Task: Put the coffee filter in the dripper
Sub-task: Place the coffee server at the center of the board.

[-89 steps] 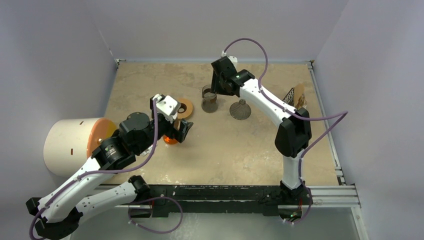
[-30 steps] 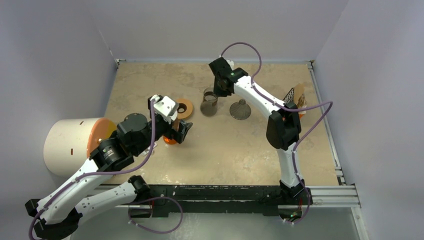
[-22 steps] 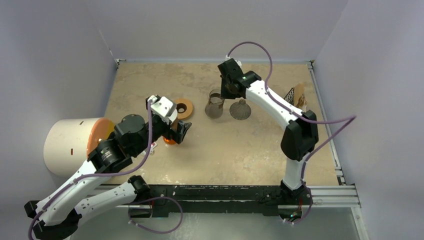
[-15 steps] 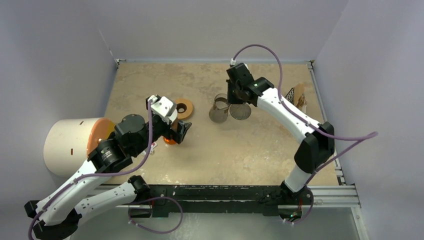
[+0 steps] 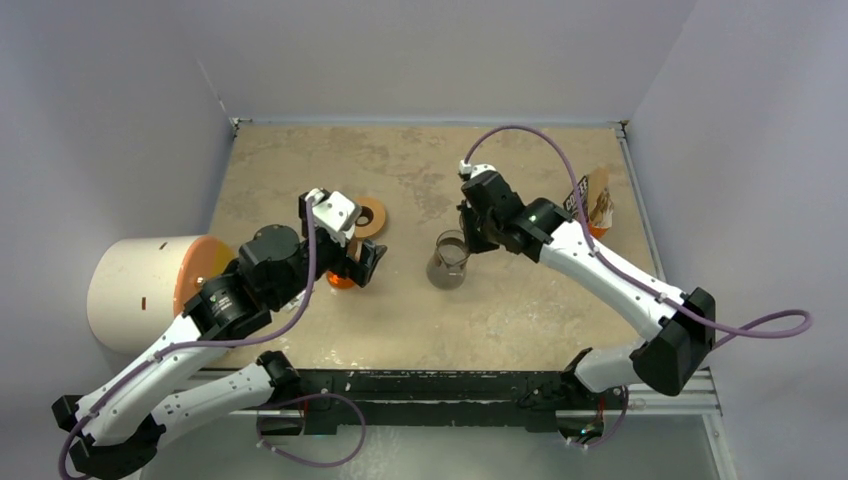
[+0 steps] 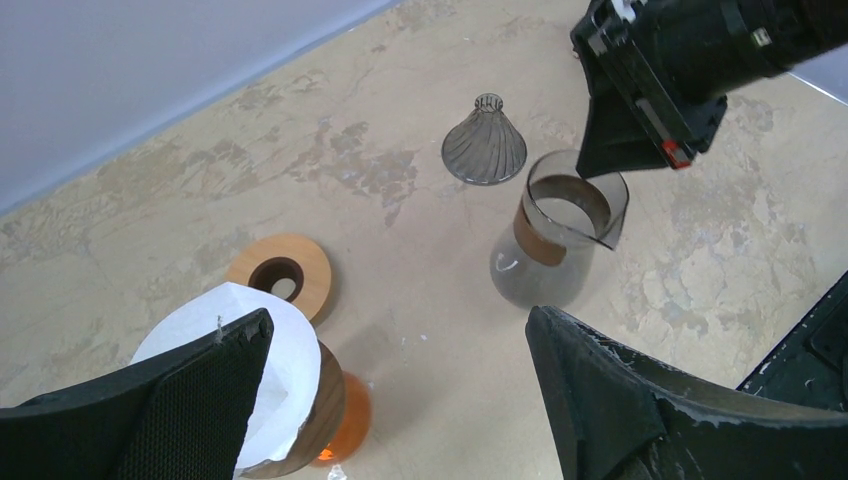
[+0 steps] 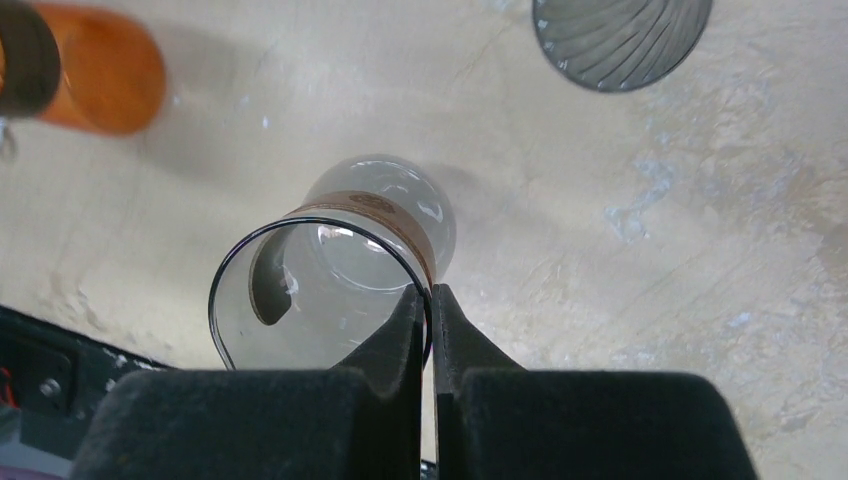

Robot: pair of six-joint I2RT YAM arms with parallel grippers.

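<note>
My right gripper keeps bringing the grey glass cup (image 5: 447, 269), base-down, to the space (image 5: 443, 327) that is clear by the black rail and lets go once the cup stands flat.
The dripper (image 6: 485, 143), a ribbed smoky glass cone, stands upside down on the table, also seen in the right wrist view (image 7: 620, 35). Its wooden ring (image 6: 280, 278) lies apart from it, flat near the orange vessel (image 6: 338, 418). The coffee filter (image 6: 285, 355), a pale paper cone, sits in that vessel's mouth. My left gripper (image 6: 400, 330) hangs open just above it, holding nothing. My right gripper (image 7: 428, 295) is shut on the rim of a grey glass cup (image 7: 330, 270), which it holds tilted mid-table (image 5: 448, 262). In the top view my right arm hides the dripper.
A large white cylinder with an orange face (image 5: 140, 290) lies at the table's left edge. A black-and-orange packet (image 5: 592, 200) leans at the back right. The black rail (image 5: 450, 385) runs along the near edge. Walls close off the back and the sides.
My right arm has swung the grey glass cup from the back centre forward to mid-table, past the dripper. The left arm has barely moved and stays open.
</note>
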